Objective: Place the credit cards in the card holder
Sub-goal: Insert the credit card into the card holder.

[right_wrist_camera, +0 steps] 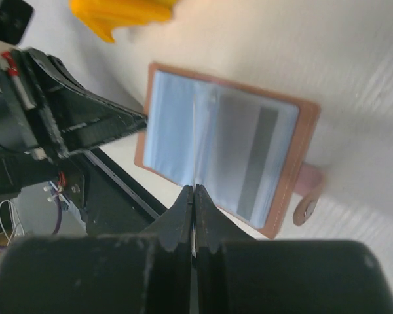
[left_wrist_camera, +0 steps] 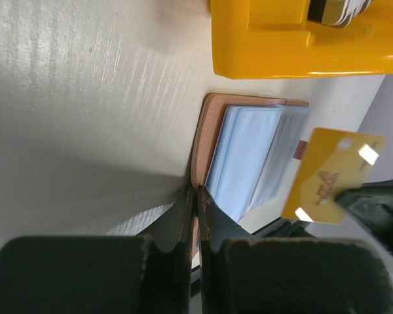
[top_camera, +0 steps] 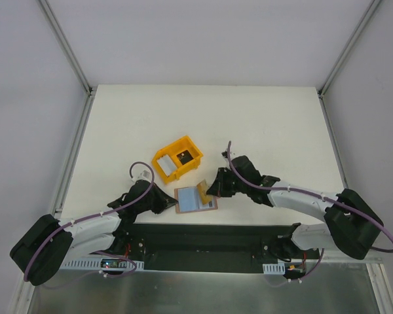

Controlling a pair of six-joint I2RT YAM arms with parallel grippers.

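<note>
My right gripper should lower the yellow credit card (top_camera: 203, 190) to the sleeve's opening (right_wrist_camera: 211, 129) and tilt it flatter, because the card stands too upright above the holder to slide in.
The brown card holder (top_camera: 191, 199) lies open on the table near the front edge, its clear sleeves facing up. My left gripper (left_wrist_camera: 198, 193) is shut on the card holder's (left_wrist_camera: 206, 140) left brown edge. My right gripper (right_wrist_camera: 194, 191) is shut on a yellow credit card (left_wrist_camera: 331, 175), held upright over the open holder (right_wrist_camera: 301, 131) and seen edge-on as a thin line (right_wrist_camera: 194, 144) in the right wrist view. A credit card with a grey stripe (right_wrist_camera: 257, 163) sits in the holder's right sleeve. In the top view the two grippers (top_camera: 169, 201) (top_camera: 213, 190) flank the holder.
A yellow plastic bin (top_camera: 177, 157) stands just behind the holder, with a pale card (top_camera: 167, 163) and a dark one (top_camera: 183, 157) inside. The holder's tab clasp (right_wrist_camera: 306, 196) sticks out to the right. The table's dark front rail (top_camera: 203, 235) runs right beside the holder.
</note>
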